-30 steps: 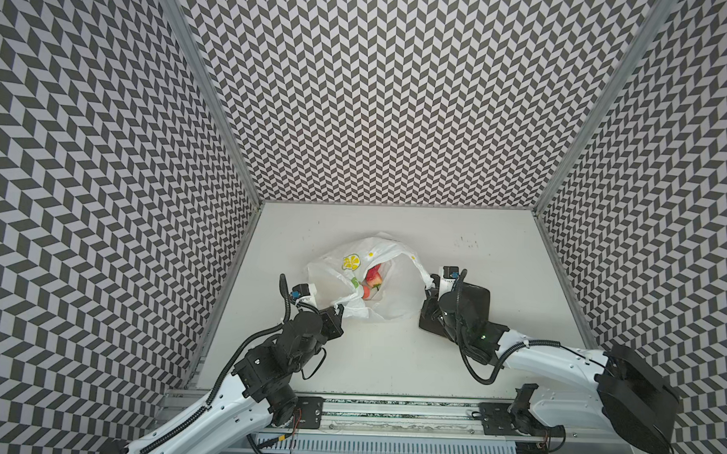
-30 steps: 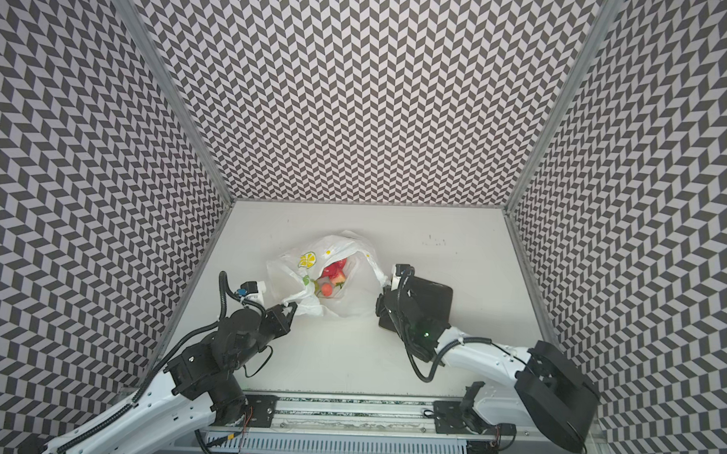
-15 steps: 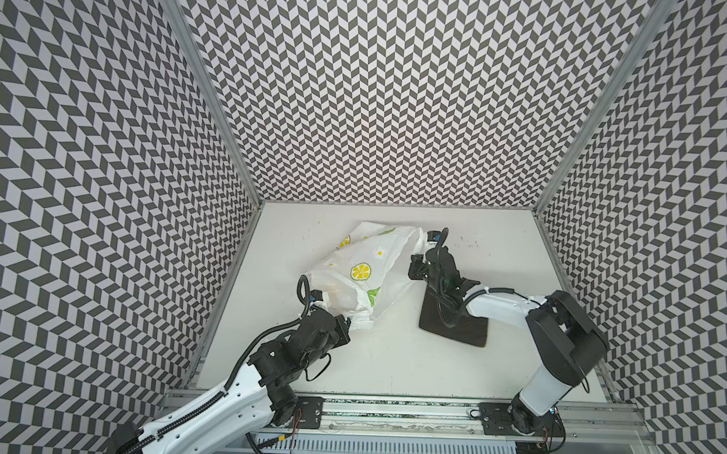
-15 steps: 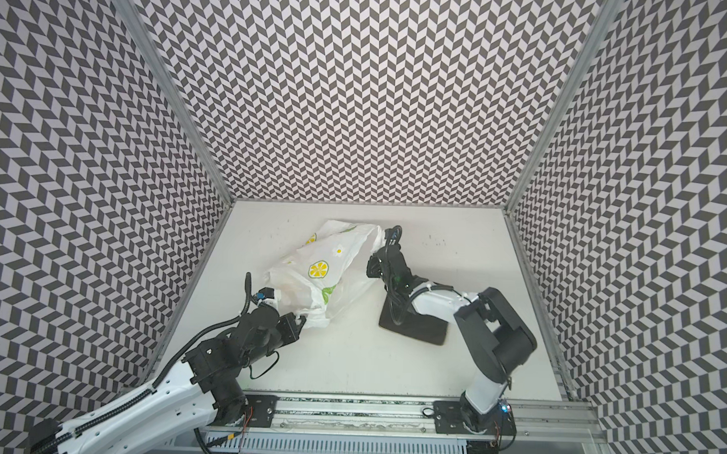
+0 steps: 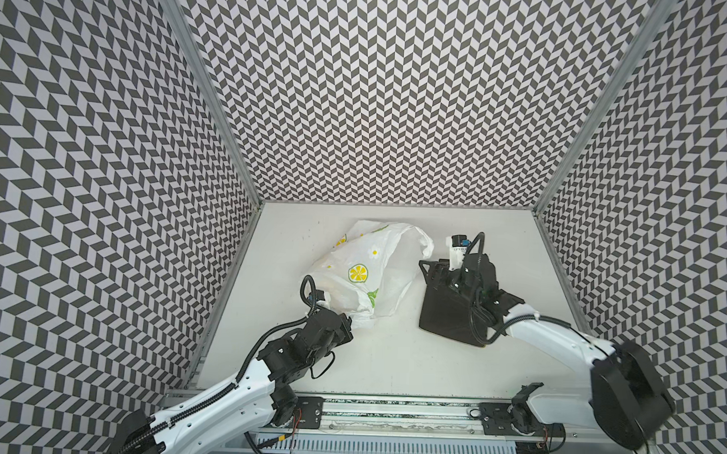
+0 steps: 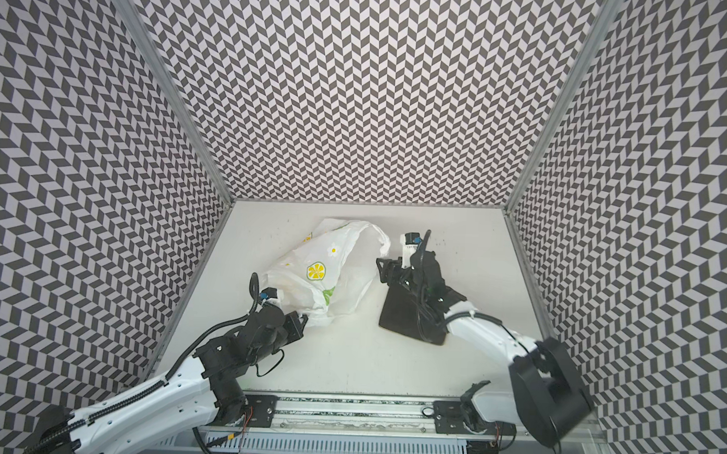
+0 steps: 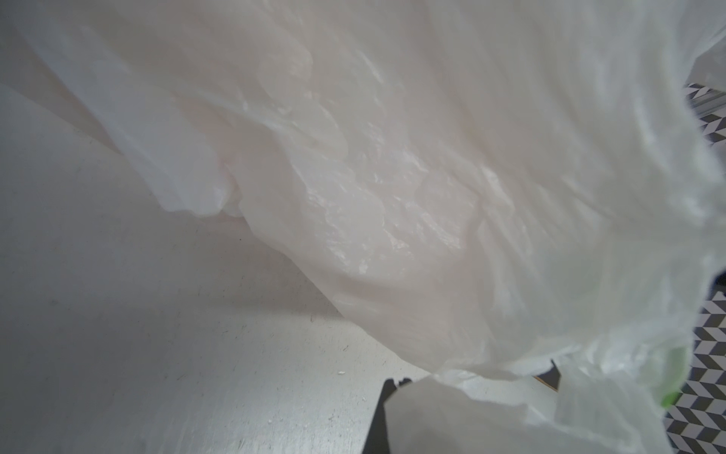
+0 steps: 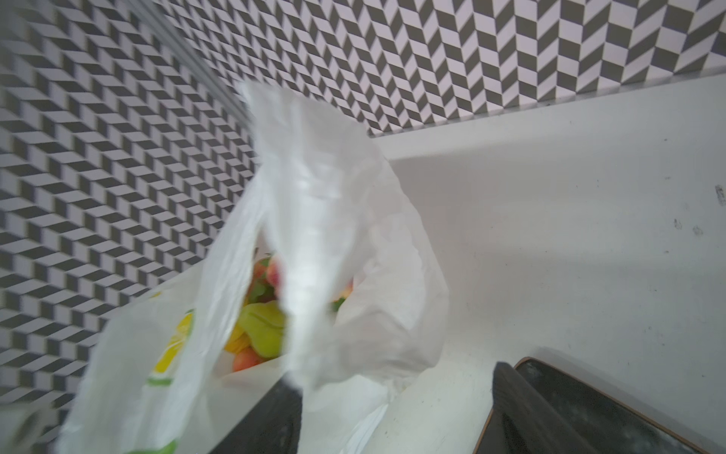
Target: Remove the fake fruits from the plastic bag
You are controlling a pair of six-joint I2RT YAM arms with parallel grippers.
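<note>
The plastic bag's near corner is in my left gripper and slack film hangs across the bag's opening (image 8: 314, 234), so next my left gripper grabs the film (image 5: 383, 265) above the bag's opening.
The plastic bag (image 5: 368, 274) (image 6: 318, 272), white film printed with lemon slices, lies crumpled on the table in both top views. My left gripper (image 5: 349, 319) (image 6: 301, 319) is shut on the bag's near corner. In the left wrist view, bag film (image 7: 393, 177) drapes over the gripper (image 7: 408, 389). My right gripper (image 5: 429, 272) (image 6: 383, 268) stands open just right of the bag's loose handle. In the right wrist view its jaws (image 8: 393, 412) are wide apart with nothing held between them. The fake fruits (image 8: 259, 326) show through the bag's mouth, yellow, green and red. They are hidden in both top views.
A dark square plate (image 5: 441, 322) (image 6: 404, 321) (image 8: 609, 408) lies under the right wrist. The white table (image 5: 390, 362) is walled by chevron panels at the back and both sides. A metal rail runs along the front edge.
My right gripper has opened and let the bag's handle drop, then drawn back over the plate. The bag has tipped and sagged. The left gripper still holds its corner.
</note>
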